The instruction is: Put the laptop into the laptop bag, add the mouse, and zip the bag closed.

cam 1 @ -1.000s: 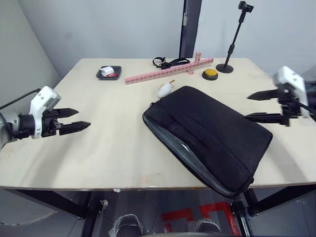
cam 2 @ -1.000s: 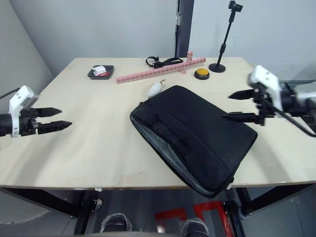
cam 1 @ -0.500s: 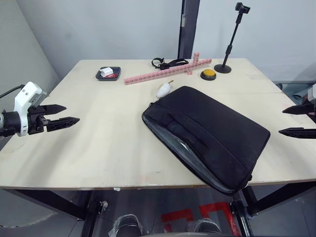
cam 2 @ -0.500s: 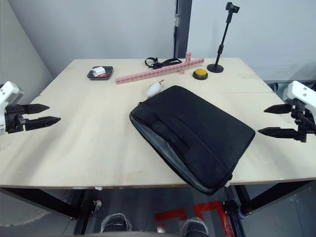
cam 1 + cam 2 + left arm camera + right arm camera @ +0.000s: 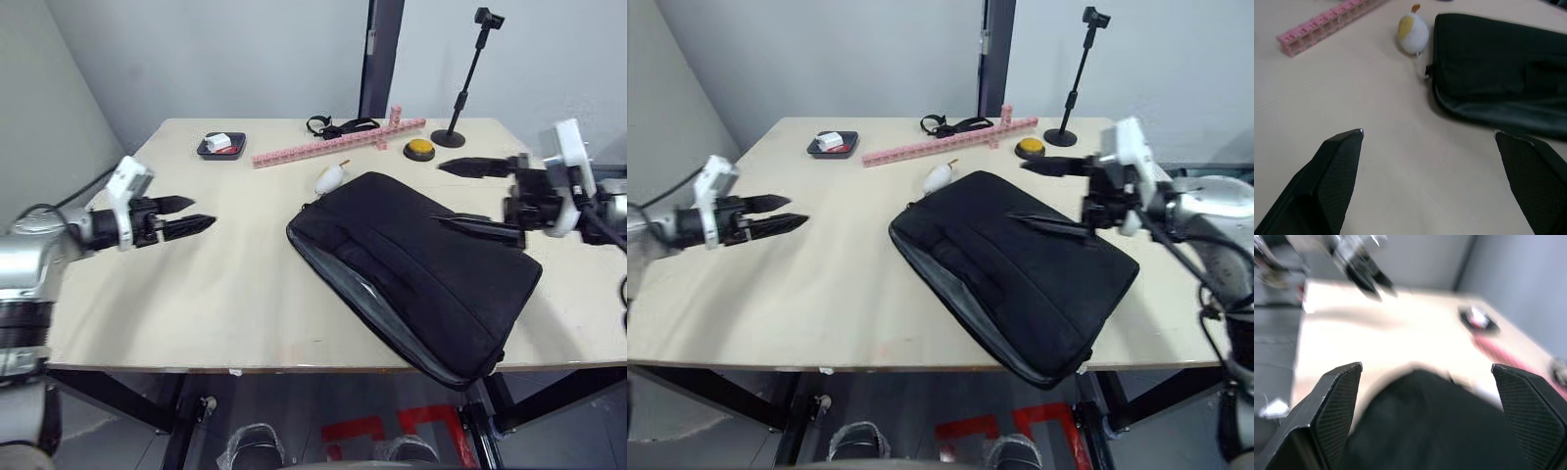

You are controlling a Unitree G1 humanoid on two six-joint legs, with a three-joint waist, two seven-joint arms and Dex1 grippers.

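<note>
My gripper will drag the white oval lump [image 5: 331, 179] along when it pulls the laptop bag, because a white cord [image 5: 1419, 64] connects the lump to the bag's corner.
The black laptop bag [image 5: 416, 264] lies flat and slanted on the table's right half, one corner hanging over the front edge. A grey strip [image 5: 345, 277] shows in its unzipped front-left side; I cannot tell what it is. The laptop and the mouse are hidden or out of view. My right gripper [image 5: 443, 194] hovers open above the bag's far right part, one finger over the fabric. My left gripper [image 5: 203, 211] is open above the bare table left of the bag, pointing toward it. The left wrist view shows the bag's corner [image 5: 1498, 73] beyond the open fingers.
A white oval lump with an orange piece [image 5: 329, 177] sits at the bag's far corner. Behind it lie a pink brick bar [image 5: 333, 145], a black strap [image 5: 333, 124], a small black tray [image 5: 219, 145], a yellow button [image 5: 420, 149] and a black stand [image 5: 460, 127].
Both arms have swung inward. The right gripper came from over the table's right part to above the bag. The left gripper moved right, over the table. The bag has not moved.
</note>
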